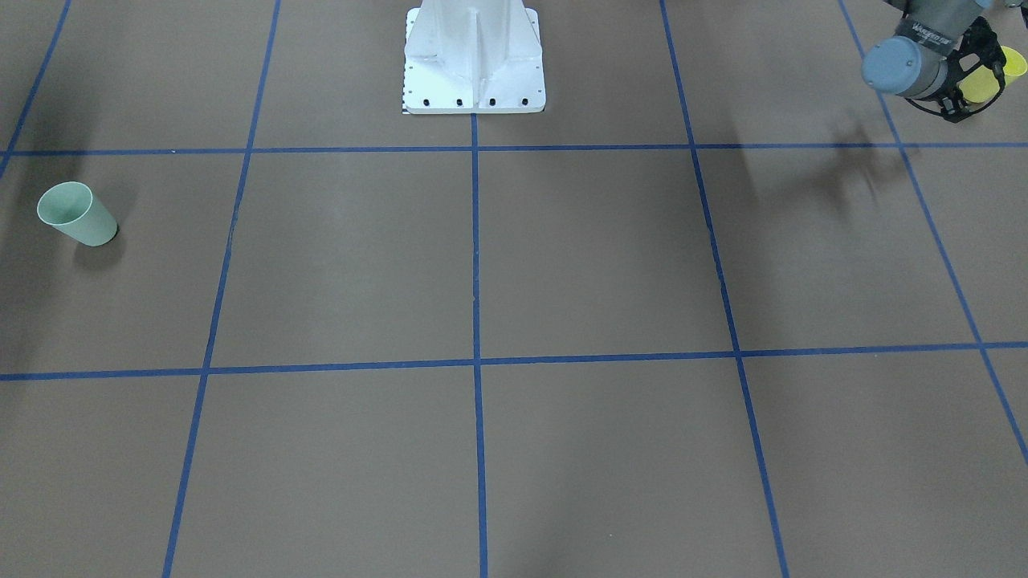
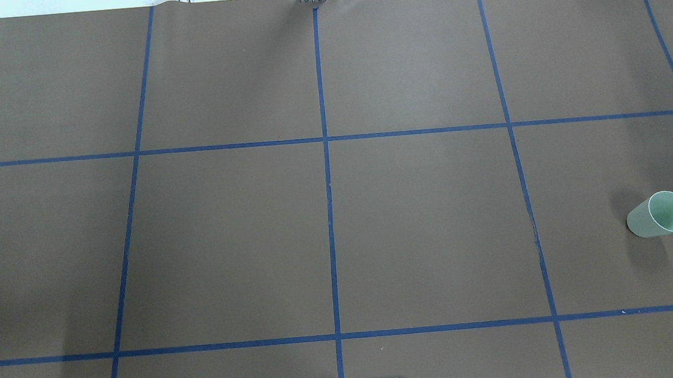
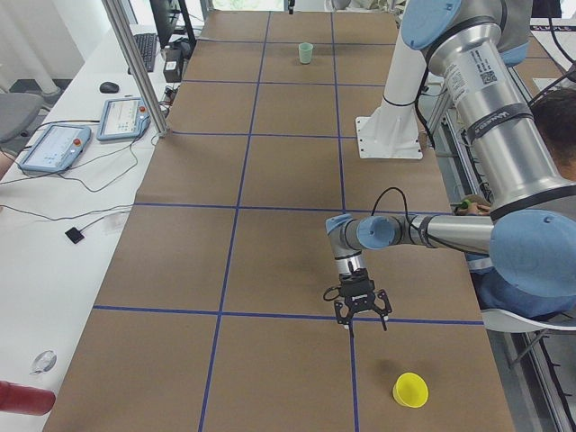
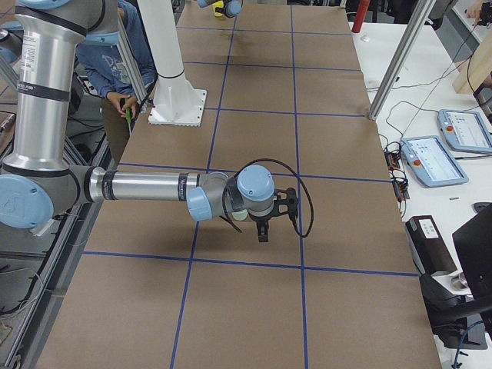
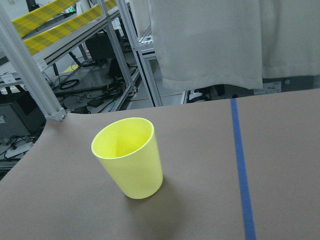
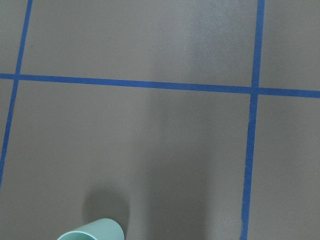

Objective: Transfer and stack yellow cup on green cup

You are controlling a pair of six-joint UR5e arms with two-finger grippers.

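The yellow cup (image 5: 136,167) should be empty when I lift and carry it, because the plain yellow inside (image 5: 124,138) can be seen below its open rim.
The yellow cup (image 5: 130,157) stands upright on the brown table, alone in the left wrist view. In the exterior left view it (image 3: 409,390) stands near the table's end, apart from my left gripper (image 3: 362,322), which hangs above the table with its jaws spread and empty. In the front view the left gripper (image 1: 976,88) partly hides the yellow cup (image 1: 1017,63). The green cup (image 2: 660,214) stands upright at the far right of the overhead view. My right gripper (image 4: 263,231) hovers close to it, wide open. Only part of the green cup shows in the right wrist view.
Blue tape lines (image 2: 327,172) divide the brown table into squares. The robot's white base (image 1: 474,60) stands at the middle of the robot's side. A person (image 3: 562,135) sits by the base. Pendants and cables (image 3: 54,144) lie on the side bench.
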